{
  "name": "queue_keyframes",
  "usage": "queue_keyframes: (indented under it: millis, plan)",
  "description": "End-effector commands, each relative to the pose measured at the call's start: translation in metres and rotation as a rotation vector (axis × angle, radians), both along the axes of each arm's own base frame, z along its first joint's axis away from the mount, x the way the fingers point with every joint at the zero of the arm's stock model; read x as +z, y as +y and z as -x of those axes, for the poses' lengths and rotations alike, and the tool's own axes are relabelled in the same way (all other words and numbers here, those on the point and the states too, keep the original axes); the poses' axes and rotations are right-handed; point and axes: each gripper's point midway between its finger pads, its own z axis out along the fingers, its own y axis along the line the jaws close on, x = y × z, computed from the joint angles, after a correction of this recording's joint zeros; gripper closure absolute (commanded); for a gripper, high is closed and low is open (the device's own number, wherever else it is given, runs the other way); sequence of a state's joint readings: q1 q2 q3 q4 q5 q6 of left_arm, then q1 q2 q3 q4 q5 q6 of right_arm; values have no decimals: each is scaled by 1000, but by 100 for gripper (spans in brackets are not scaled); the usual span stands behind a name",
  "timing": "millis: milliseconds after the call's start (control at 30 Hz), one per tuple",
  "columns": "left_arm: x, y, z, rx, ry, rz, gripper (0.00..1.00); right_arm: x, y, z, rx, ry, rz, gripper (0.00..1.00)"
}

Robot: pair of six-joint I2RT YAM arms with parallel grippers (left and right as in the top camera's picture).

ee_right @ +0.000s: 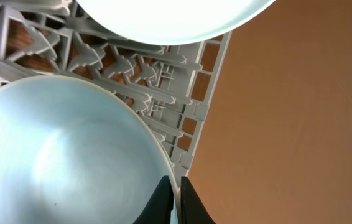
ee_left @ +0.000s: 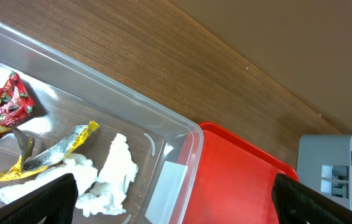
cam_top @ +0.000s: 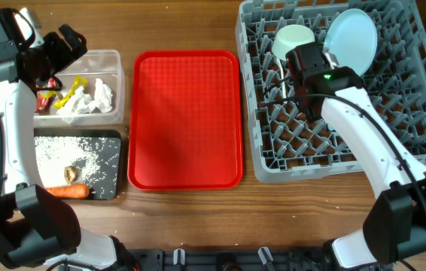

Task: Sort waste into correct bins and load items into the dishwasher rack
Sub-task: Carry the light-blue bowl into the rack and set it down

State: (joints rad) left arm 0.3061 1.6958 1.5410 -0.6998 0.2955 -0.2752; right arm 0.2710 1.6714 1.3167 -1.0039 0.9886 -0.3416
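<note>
The pale-blue bowl is crowded by the plate (cam_top: 352, 39) at the rack's far end, so the robot's right gripper should pull the bowl back to the rack's open front pegs (cam_top: 299, 144).
My right gripper (ee_right: 176, 202) is shut on the rim of a pale-blue bowl (ee_right: 58, 149), which sits in the grey dishwasher rack (cam_top: 394, 128) at its far left (cam_top: 294, 39). A pale-blue plate (cam_top: 351, 36) stands in the rack beside it, and its edge shows in the right wrist view (ee_right: 163, 18). My left gripper (ee_left: 176, 208) is open and empty above the clear bin (cam_top: 115, 56). That bin holds a red wrapper (ee_left: 2, 106), a yellow wrapper (ee_left: 58, 149) and white tissue (ee_left: 111, 171). The black bin (cam_top: 115, 162) holds rice (cam_top: 66, 150), a brown lump (cam_top: 71, 174) and the carrot (cam_top: 66, 191). The yellow cup is out of view.
A flat red tray (cam_top: 187, 117) lies between the bins and the rack; its corner shows in the left wrist view (ee_left: 238, 180). The rack's corner (ee_left: 338, 168) shows there too. The right arm reaches over the rack's front half.
</note>
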Motion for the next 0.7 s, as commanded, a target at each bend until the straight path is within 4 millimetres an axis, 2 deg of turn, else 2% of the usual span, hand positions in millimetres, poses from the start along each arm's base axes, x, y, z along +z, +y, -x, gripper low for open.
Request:
queue_keyframes:
  millis: [0, 100, 233, 433, 667]
  plan:
    - [12, 4, -1, 7, -27, -15, 0, 5, -8, 0, -9, -3, 29, 96]
    - [12, 4, -1, 8, -28, -15, 0, 0, -19, 1, -43, -2, -12, 96]
    - [12, 4, -1, 8, -27, -15, 0, -5, -17, 1, -42, 4, -36, 96]
    - [12, 4, -1, 7, -27, -15, 0, -36, -7, 12, 15, 81, -6, 96]
    - [12, 4, -1, 7, -27, -15, 0, -24, 23, 4, 112, 43, 79, 96]
